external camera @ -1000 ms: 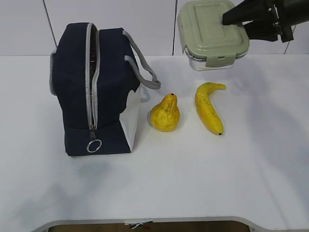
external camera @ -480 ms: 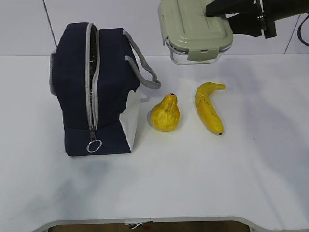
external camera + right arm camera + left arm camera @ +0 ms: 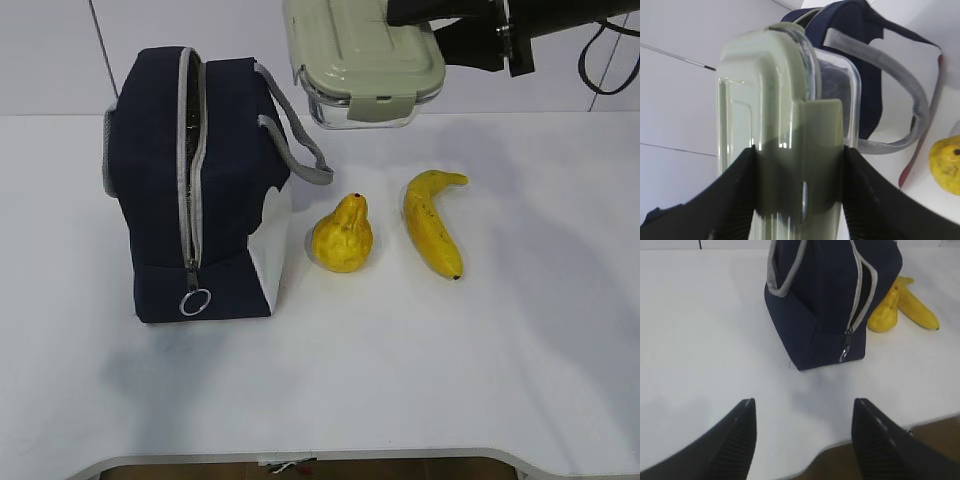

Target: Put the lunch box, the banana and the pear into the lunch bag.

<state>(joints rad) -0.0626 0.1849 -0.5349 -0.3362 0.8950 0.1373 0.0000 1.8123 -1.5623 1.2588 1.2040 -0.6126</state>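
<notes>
The grey zipper is open down to the ring pull point(image 3: 195, 301), so the lunch bag's opening point(image 3: 193, 130) will spread wide when I pull its edge to the side.
The lunch box point(image 3: 365, 65), clear with a sage-green lid, hangs in the air above the table's back, just right of the lunch bag's handles. My right gripper point(image 3: 440, 35) is shut on its right end; the right wrist view shows both fingers clamped on the lid clip point(image 3: 799, 185). The navy lunch bag point(image 3: 195, 190) stands at the left with its grey zipper parted along the top. To its right lies the pear point(image 3: 342, 235), then the banana point(image 3: 430, 225). My left gripper point(image 3: 804, 401) stands open and empty, well above the table in front of the bag point(image 3: 830, 295).
One of the bag's grey handles point(image 3: 295, 140) sticks out right, under the box; the other hangs on the bag's left side. The ring pull point(image 3: 195, 300) hangs at the bag's lower front. The white table's front edge point(image 3: 300, 455) runs close below. A white panelled wall stands behind.
My right gripper has carried the lunch box left and a little higher, from above the banana to beside the bag's handles. The fruit and bag have not moved.
</notes>
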